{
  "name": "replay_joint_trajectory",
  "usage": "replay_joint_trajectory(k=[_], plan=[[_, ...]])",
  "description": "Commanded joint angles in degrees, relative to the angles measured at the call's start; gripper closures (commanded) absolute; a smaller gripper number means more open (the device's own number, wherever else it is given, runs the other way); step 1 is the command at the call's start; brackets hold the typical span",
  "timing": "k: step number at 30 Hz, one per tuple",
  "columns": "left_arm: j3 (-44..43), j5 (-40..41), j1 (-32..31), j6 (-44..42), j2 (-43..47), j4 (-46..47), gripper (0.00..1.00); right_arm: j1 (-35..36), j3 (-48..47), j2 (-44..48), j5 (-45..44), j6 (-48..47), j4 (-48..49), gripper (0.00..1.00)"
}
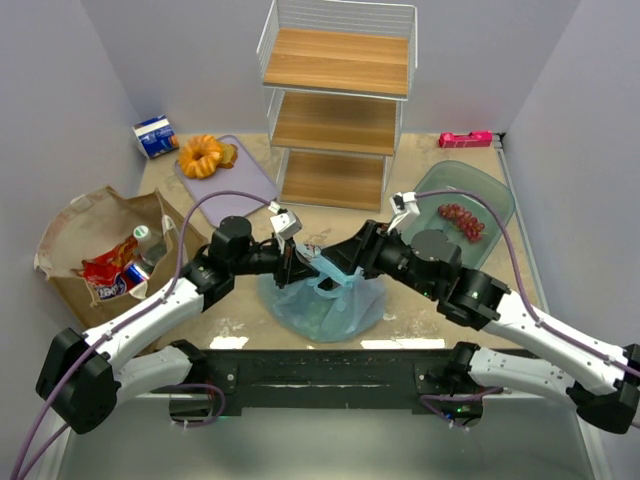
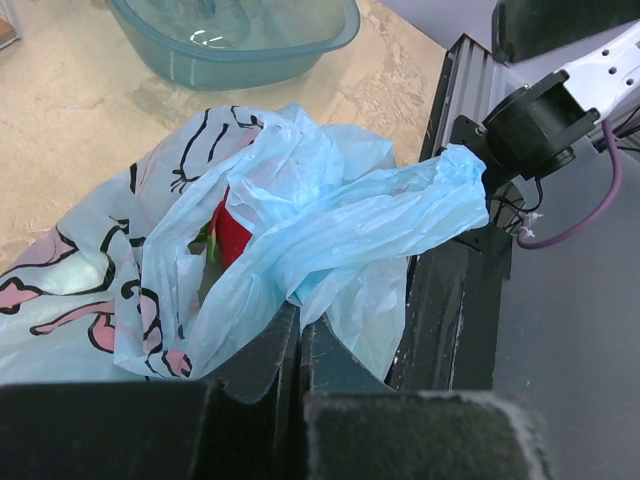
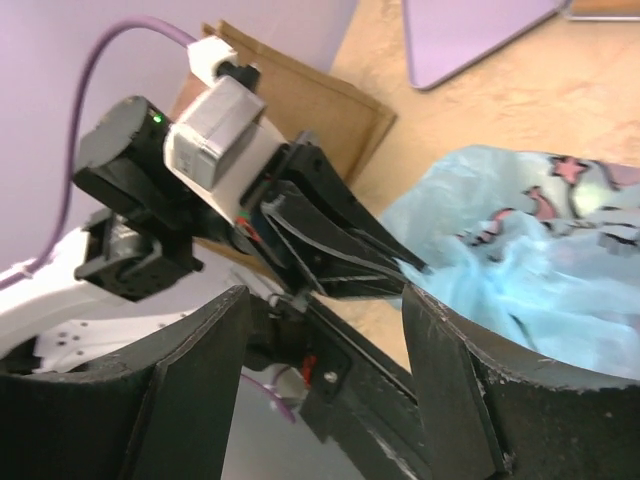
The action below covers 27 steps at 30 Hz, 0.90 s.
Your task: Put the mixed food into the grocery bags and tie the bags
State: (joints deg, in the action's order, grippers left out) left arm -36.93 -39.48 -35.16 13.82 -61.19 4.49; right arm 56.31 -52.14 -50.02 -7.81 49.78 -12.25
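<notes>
My right gripper has the light-blue bag's bunched opening outside its fingers, so it should swing back and pinch the plastic next to the ends of my left gripper's fingers.
The light-blue plastic bag lies at the table's front middle. Its printed mouth is bunched in the left wrist view, and something red shows inside. My left gripper is shut on a twisted handle of this bag. My right gripper is open and empty, facing the left gripper with the bag beside its right finger. The brown burlap bag stands at the left and holds the red snack packet, a can and the bottle. Red grapes lie in the green bowl.
The green translucent bowl sits at the right. An orange ring pastry rests on a purple board. A blue-white carton is at the back left. A wire shelf stands at the back and a pink object at the back right.
</notes>
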Motion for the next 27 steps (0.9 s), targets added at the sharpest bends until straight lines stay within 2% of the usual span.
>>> replay_joint_trajectory(k=[1, 8, 19, 27], plan=[[-2.53, 1.25, -0.7, -1.78, 1.25, -0.01, 1.0, 1.25, 2.04, -3.85, 4.39, 6.64, 9.35, 0.35], [-2.45, 1.78, -0.97, -2.22, 1.69, -0.36, 1.0, 1.78, 4.76, -3.6, -0.97, 7.52, 7.86, 0.33], [-2.54, 2.13, -1.05, -2.4, 1.69, -0.45, 1.0, 2.04, 8.28, -3.77, -0.1, 9.81, 8.29, 0.34], [-2.45, 1.43, -1.23, -2.31, 1.6, -0.01, 1.0, 1.96, 12.94, -2.98, -2.73, 11.66, 9.79, 0.32]])
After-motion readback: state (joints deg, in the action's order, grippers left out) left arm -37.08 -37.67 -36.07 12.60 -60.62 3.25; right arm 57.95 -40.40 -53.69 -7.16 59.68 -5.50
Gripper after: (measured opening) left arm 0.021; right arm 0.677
